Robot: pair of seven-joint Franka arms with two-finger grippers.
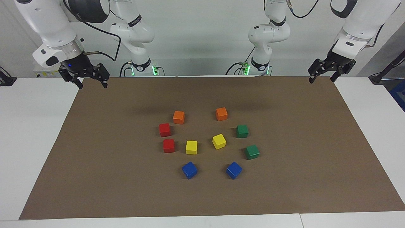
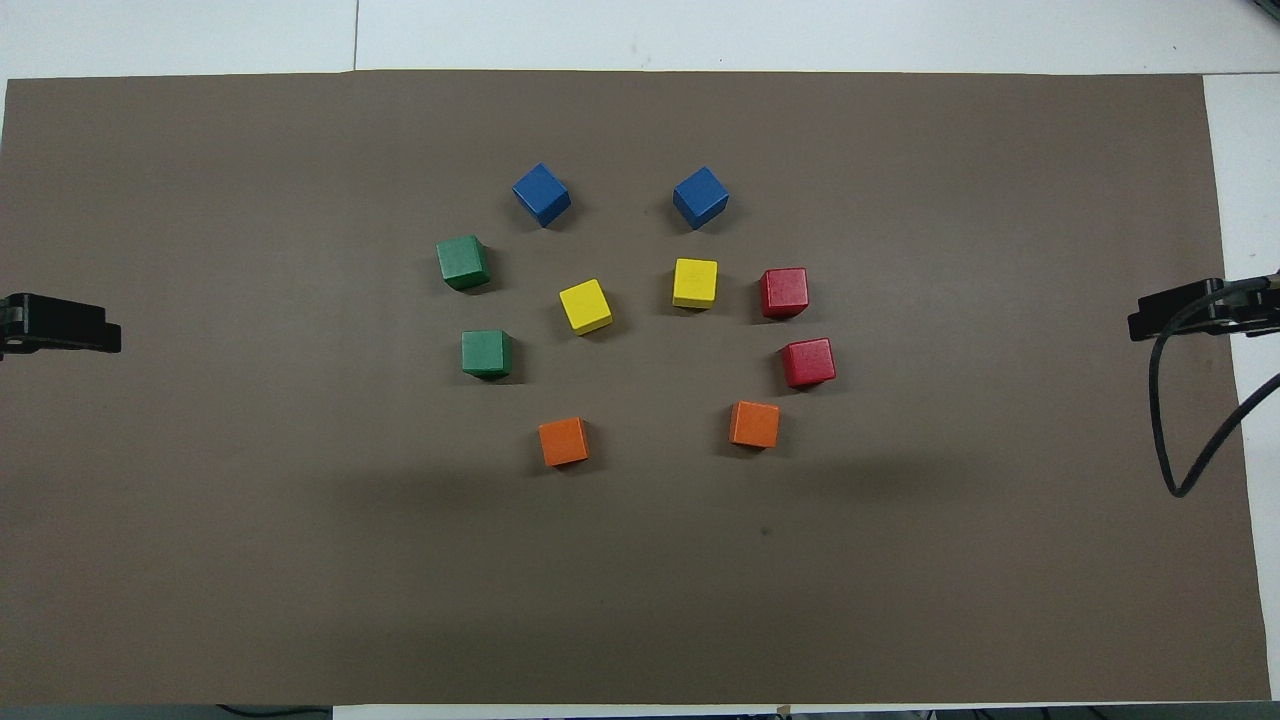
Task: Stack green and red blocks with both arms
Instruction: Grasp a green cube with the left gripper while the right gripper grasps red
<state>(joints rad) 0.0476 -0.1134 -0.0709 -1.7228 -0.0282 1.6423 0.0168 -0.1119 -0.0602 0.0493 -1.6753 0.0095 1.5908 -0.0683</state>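
Note:
My left gripper should keep going toward the square-set green block nearer the orange cubes, since open mat leads to it, and then close across the block's sides.
Two green blocks sit apart on the brown mat toward the left arm's end; the overhead view shows them too. Two red blocks sit apart toward the right arm's end, also seen from overhead. No block is stacked. My left gripper hangs open and empty over the middle of the mat's edge at its own end. My right gripper hangs open and empty over the middle of the mat's edge at its end. Both arms wait.
Two orange cubes lie nearest the robots. Two yellow cubes lie in the middle of the ring. Two blue cubes lie farthest. The brown mat covers a white table.

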